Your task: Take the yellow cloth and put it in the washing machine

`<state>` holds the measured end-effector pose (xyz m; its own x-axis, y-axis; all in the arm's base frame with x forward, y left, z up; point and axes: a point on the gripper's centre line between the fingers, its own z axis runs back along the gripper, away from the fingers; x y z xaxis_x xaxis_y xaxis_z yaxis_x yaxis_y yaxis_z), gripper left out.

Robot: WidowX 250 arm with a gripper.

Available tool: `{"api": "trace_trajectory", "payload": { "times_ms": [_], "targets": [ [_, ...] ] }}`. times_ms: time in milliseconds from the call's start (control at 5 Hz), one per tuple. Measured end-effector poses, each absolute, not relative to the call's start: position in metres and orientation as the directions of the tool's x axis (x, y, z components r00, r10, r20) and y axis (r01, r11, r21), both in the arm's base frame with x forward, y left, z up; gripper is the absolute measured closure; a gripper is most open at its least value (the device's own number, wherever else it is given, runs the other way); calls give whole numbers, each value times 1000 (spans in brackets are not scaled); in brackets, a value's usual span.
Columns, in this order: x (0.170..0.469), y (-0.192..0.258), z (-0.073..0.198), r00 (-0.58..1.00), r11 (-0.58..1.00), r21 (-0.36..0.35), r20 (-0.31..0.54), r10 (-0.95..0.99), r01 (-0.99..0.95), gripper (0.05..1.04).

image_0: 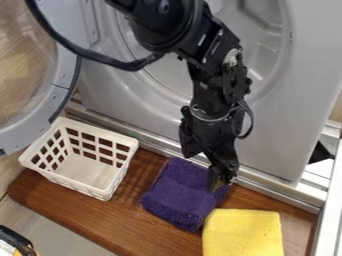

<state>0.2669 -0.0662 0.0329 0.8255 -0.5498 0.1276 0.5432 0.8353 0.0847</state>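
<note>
The yellow cloth is uncovered and only touches the purple cloth's edge, so I expect the yellow cloth to come up on its own when the robot's gripper lifts it.
The gripper (pixel 203 169) hangs open over the upper right part of the purple cloth, in front of the washing machine. Its two fingers stand apart, one higher and to the left, the other lower near the cloth's right side. The yellow cloth (pixel 243 234) lies on the wooden board at the bottom right, below and right of the gripper and not held. Behind the arm is the grey washing machine (pixel 280 120), its round opening partly hidden by the arm.
A purple cloth (pixel 179 195) lies beside the yellow one on the wooden board (pixel 87 215). The white basket (pixel 87 182) stands at the left. The machine's round door (pixel 50 97) stands open at the upper left. A black and white object (pixel 15 242) is in the lower left corner.
</note>
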Motion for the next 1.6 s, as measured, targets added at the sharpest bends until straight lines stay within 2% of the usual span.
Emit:
{"api": "trace_trajectory", "payload": {
  "times_ms": [200,400,600,800,1200,1400,1600],
  "targets": [
    [265,-67,26,830,837,71,110,-547,543,83],
    [262,-81,13,805,810,16,110,-584,586,83],
    [266,-107,-2,769,772,-44,138,-624,634,83],
    [267,-131,-18,721,721,-53,131,-681,690,83],
    [262,-145,-60,686,687,-12,68,-724,727,83],
    [265,-140,-63,707,709,21,58,-705,705,83],
    [265,-139,-78,718,720,41,61,-694,693,137]
  ]
}}
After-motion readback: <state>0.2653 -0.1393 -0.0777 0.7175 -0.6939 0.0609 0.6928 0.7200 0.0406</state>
